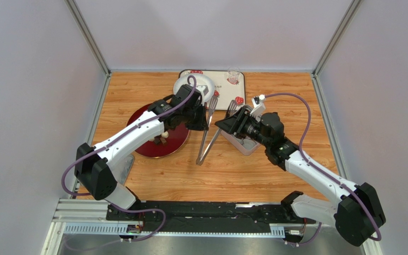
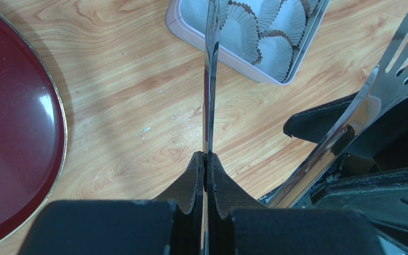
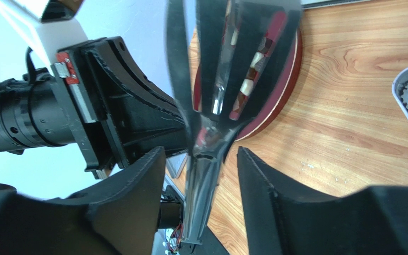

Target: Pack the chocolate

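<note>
I should hold the other arm (image 1: 211,143) with my right gripper while my left gripper opens and takes both, because my left gripper holds only one arm of the tongs (image 1: 204,139).
Steel tongs (image 1: 206,139) hang in a V above the wood between my two arms. My left gripper (image 2: 207,159) is shut on one tong arm (image 2: 209,79), seen edge-on. My right gripper (image 3: 201,154) is open, and the other tong arm (image 3: 211,180) runs between its fingers with a gap on each side. The chocolate (image 3: 250,71), small brown and cream pieces, lies on the dark red plate (image 3: 288,85), seen through the tong slots. A few chocolate pieces (image 1: 163,139) show beside the left arm. A square tin (image 2: 275,48) holds fluted paper cups.
A white bowl (image 1: 198,84) and a small glass (image 1: 233,77) sit on a strawberry-patterned tray (image 1: 225,90) at the back. The tin (image 1: 246,144) lies under the right wrist. Grey walls close the table on three sides.
</note>
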`<move>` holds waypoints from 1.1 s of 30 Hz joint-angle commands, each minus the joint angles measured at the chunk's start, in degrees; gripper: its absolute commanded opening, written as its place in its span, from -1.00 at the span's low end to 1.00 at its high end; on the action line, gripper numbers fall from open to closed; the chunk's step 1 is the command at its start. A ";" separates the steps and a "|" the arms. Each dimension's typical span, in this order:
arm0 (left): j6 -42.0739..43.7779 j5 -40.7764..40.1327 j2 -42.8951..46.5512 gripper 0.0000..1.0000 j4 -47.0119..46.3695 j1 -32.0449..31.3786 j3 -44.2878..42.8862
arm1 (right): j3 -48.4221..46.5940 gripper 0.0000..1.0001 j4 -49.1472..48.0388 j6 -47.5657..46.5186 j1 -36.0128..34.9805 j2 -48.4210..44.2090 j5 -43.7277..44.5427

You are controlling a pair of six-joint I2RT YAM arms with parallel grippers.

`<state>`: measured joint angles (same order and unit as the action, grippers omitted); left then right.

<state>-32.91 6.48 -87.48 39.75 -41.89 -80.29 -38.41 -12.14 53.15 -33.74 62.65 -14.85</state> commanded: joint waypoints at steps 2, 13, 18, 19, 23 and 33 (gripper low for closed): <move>-0.49 -0.77 0.21 -1.00 -2.13 -0.91 -2.68 | -0.08 -0.11 -4.03 1.35 -0.37 0.01 0.88; 0.91 -4.01 4.16 -0.88 -4.94 -1.79 -0.13 | 0.97 -0.87 -2.27 3.28 -0.37 -1.66 2.55; 1.35 -6.39 9.24 -0.51 -7.58 -1.79 3.29 | 0.80 -0.90 -0.70 4.07 -0.37 -2.80 3.77; 1.44 -8.48 10.22 -0.43 -8.10 -1.79 4.00 | 0.71 -0.91 -0.26 4.07 -0.37 -3.06 4.13; 1.88 -10.96 15.23 -0.01 -11.70 -1.79 7.25 | 0.36 -0.95 0.89 4.86 -0.36 -4.20 4.92; 4.87 -8.41 26.82 0.43 -27.78 -4.25 21.12 | -1.31 -1.00 5.72 9.43 -0.10 -5.52 8.08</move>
<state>-29.93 -2.96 -64.64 21.85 -44.29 -63.51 -37.74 -7.20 59.83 -33.74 58.98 -9.47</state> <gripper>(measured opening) 0.658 0.273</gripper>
